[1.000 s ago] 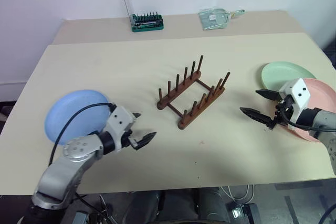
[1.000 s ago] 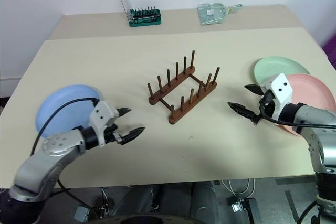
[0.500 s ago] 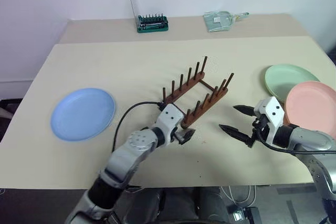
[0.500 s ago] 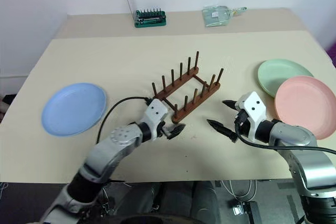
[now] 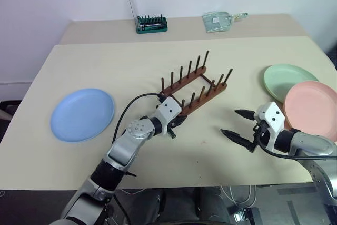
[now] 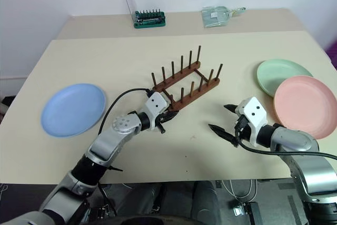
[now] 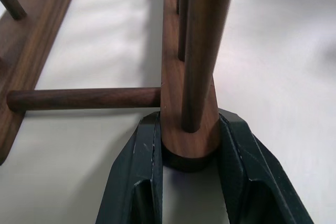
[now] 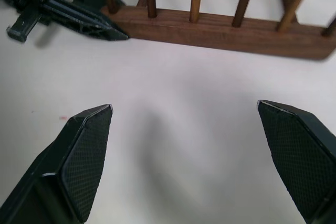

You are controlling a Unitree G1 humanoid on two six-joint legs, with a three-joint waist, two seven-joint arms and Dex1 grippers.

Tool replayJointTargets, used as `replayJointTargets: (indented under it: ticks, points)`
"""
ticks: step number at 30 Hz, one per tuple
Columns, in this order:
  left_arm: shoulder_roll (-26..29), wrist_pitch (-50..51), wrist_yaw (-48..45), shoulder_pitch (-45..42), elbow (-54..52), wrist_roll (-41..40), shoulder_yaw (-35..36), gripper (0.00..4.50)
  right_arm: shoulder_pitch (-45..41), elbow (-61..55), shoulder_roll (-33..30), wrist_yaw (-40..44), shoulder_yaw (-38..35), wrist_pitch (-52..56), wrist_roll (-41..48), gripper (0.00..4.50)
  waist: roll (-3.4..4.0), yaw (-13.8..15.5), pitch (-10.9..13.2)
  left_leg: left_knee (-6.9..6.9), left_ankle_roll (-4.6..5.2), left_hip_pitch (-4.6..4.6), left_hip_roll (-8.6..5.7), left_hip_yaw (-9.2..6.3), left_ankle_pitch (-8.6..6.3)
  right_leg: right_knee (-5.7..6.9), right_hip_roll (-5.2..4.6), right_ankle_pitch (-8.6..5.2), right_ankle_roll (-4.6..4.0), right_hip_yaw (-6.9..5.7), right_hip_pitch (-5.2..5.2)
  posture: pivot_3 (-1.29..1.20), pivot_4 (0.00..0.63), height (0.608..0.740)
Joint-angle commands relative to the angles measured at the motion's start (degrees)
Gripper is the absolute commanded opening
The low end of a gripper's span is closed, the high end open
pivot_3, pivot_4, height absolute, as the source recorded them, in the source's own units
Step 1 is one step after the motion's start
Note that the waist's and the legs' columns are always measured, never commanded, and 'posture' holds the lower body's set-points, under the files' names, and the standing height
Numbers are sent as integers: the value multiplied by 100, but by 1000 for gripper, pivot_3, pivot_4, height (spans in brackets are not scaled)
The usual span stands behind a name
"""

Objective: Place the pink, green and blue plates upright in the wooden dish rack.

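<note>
The wooden dish rack [image 5: 202, 100] stands at a slant with the robot's left gripper at its near end, so next the right gripper works the front rail's far end [image 5: 224, 86] to get the rack square.
The wooden dish rack [image 5: 196, 89] stands mid-table, its pegs empty. My left gripper [image 5: 176, 124] is shut on the near end of the rack's front rail; in the left wrist view both black fingers [image 7: 140, 171] press against the rounded rail end [image 7: 190, 140]. My right gripper [image 5: 229, 122] hovers open to the right of the rack, with nothing between its fingers [image 8: 84, 145]. The blue plate [image 5: 82, 114] lies flat at the left. At the right lie the green plate [image 5: 287, 77] and the pink plate [image 5: 314, 105], the pink one overlapping the green one's near edge.
A green-based tool holder [image 5: 151, 23] with a clear lid and a clear packet [image 5: 218, 20] sit on the far table strip. The table's near edge [image 5: 174, 183] runs just below both arms.
My left gripper swung right from beside the blue plate to the rack and closed on the rail end; the rack turned slightly. My right gripper drew left, away from the plates, still open.
</note>
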Motion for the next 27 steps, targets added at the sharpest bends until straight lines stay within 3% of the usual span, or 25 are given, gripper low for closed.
replayJointTargets:
  ticks: [1, 7, 11, 12, 17, 19, 23, 27]
  points:
    - [193, -740, -1634, -815, 1072, -281, -17, 794, 197, -261, -30, 41, 25, -195, -107, 4500, -1, 13, 0, 1, 0, -5, -1, -3, 0, 2, 0, 0, 0, -2, -3, 0, 150, 740]
    - [23, -1731, -2886, -1868, 2801, -143, -9, 794, 359, -479, 271, -370, 68, -287, -269, 4500, -1, -36, 1, 1, 10, -15, -1, 1, -4, 1, -2, 1, 1, -3, -17, 0, 150, 740]
    - [-147, -2126, -3079, -2157, 3481, 33, 60, 794, 522, -626, 365, -516, 33, -270, -291, 4500, -5, -22, 2, -1, 13, -27, -2, -4, -6, -4, -1, 1, 1, -5, -28, 0, 150, 740]
    - [-187, -2155, -3102, -2185, 3562, 40, 92, 1864, 554, -646, 372, -529, 18, -272, -297, 4500, -5, -23, 2, -1, 16, -27, -2, -1, -7, -5, -2, 1, 1, -4, -28, 0, 150, 740]
    - [-328, -2159, -2948, -2234, 3763, 106, 273, 4257, 575, -650, 379, -597, -20, -265, -296, 4500, -7, -26, 3, 1, 16, -25, -2, -1, -7, 0, -1, 2, 2, -3, -26, 0, 150, 740]
    - [-166, -1933, -2883, -2144, 3603, 164, 337, 4484, 502, -538, 324, -647, -64, -196, -340, 4500, -7, -40, 3, 1, 14, -23, -2, -1, -6, 3, -1, 2, 2, -3, -26, 0, 150, 740]
    - [282, -1238, -2904, -1748, 2753, 70, 523, 4500, 339, -191, 201, -798, -152, -89, -553, 3257, -6, -172, 2, 2, 11, -17, -1, 3, -4, 9, 0, 2, 2, 2, -25, 0, 150, 740]
    - [682, -344, -2912, -1146, 1449, -175, 703, 3259, 107, 148, 130, -899, -37, -46, -761, 1192, -1, -203, -1, 1, 11, -14, 0, 3, -4, 13, 2, 3, 0, 5, -28, 0, 150, 740]
